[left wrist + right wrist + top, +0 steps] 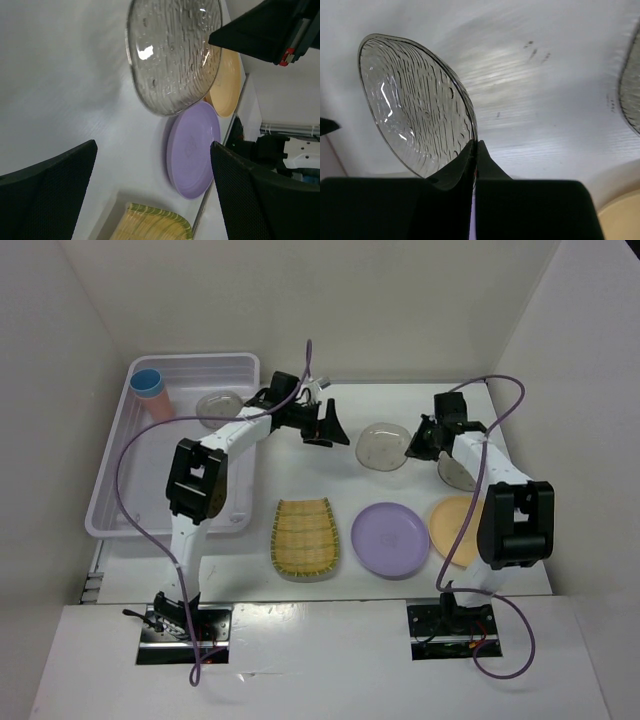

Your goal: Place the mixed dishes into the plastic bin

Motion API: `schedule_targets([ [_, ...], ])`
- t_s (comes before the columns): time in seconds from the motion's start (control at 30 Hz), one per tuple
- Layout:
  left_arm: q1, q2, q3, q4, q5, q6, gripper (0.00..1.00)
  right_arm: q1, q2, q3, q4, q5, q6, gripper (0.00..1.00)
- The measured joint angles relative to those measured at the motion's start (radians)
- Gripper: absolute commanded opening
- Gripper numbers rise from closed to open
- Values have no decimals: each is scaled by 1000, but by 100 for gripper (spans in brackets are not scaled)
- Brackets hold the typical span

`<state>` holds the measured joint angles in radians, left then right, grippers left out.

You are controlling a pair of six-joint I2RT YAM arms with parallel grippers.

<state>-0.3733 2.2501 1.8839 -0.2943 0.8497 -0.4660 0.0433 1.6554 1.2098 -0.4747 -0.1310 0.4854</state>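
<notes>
I should use my left gripper to pick up the tilted grey plate by its free rim (359,449) and carry it to the plastic bin (140,472), because the bin is too far away for my right gripper.
My right gripper (412,448) (476,145) is shut on the rim of a small translucent grey plate (382,447) (415,105) (172,55), which tilts steeply over the table's far middle. My left gripper (335,430) (153,145) stands open and empty just left of that plate. Another grey plate (455,472) (632,95) lies partly under the right arm. In a row nearer me lie the yellow ribbed tray (306,537) (150,227), the lilac plate (390,538) (192,147) and the orange plate (452,530) (227,82). The plastic bin (130,490) at the left holds a pink cup with a blue cup inside (152,392) and a grey plate (218,405).
White walls close in the table on the left, back and right. The left arm's elbow (200,475) hangs over the bin's right side. Purple cables (130,455) loop from both arms. The right arm's elbow (515,520) covers part of the orange plate.
</notes>
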Motion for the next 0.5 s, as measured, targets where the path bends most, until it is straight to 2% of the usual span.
schedule_targets([
  [0.23, -33, 17, 68, 10, 52, -1, 100, 46, -25, 9, 2, -46, -4, 0],
  [0.5, -38, 25, 91, -8, 4, 13, 99, 111, -27, 15, 2, -83, -3, 0],
])
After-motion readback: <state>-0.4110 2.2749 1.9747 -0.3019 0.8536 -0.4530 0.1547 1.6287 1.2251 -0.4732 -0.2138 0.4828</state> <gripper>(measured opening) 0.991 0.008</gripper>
